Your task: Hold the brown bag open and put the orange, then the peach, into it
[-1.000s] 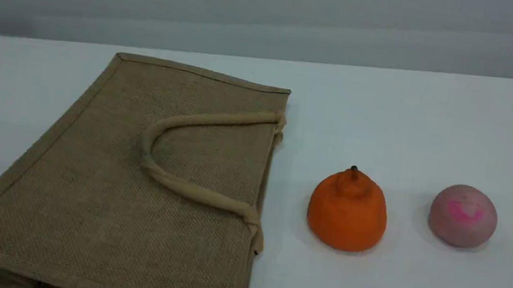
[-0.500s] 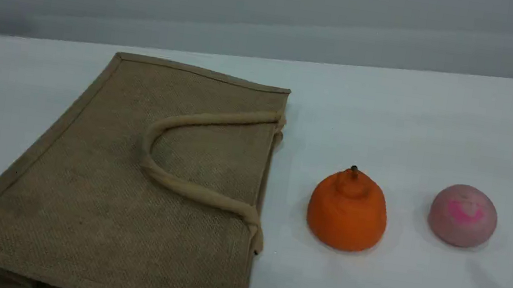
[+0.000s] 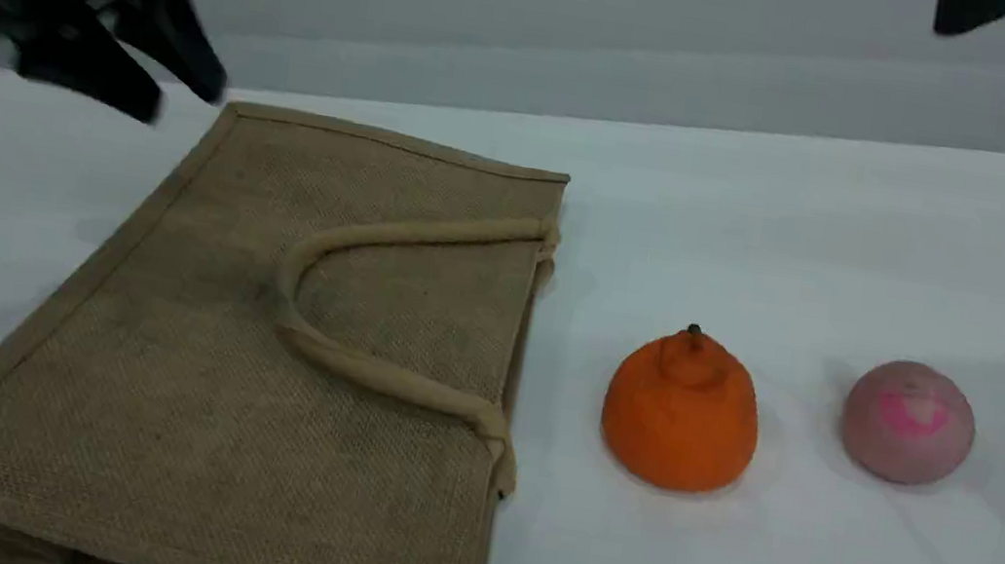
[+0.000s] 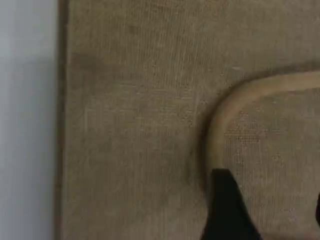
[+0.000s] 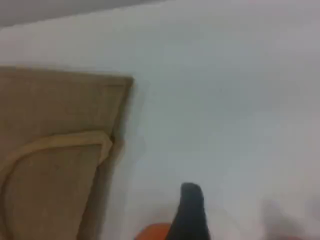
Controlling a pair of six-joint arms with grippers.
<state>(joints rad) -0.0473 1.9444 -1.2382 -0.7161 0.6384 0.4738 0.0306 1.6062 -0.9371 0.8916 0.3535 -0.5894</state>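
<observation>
The beige handle is joined only to the bag's upper opening edge (image 3: 512, 372), so the brown bag's top panel (image 3: 203, 370) should come up off the lower panel when I lift the handle.
The brown bag (image 3: 255, 365) lies flat on the left of the white table (image 3: 767, 221), its mouth edge facing right and a beige rope handle (image 3: 353, 364) resting on top. To its right sits the orange (image 3: 680, 415), and further right the peach (image 3: 907, 423). My left gripper (image 3: 170, 93), blurred, hangs open above the bag's far left corner, holding nothing. Open as well, my right gripper (image 3: 997, 52) is at the top right, high above the table near the fruits. The left wrist view looks down on the bag (image 4: 140, 130) and handle (image 4: 235, 105). In the right wrist view, a fingertip (image 5: 190, 210) is above the orange (image 5: 152, 232).
A grey wall (image 3: 539, 22) runs behind the table's far edge. The bag reaches past the bottom edge of the scene view. Bare white tabletop surrounds both fruits and lies between the bag and the orange.
Both grippers have come into the scene view from the top, left over the bag's far corner, right at the top right; before, only their shadows showed. Bag and fruits have not moved.
</observation>
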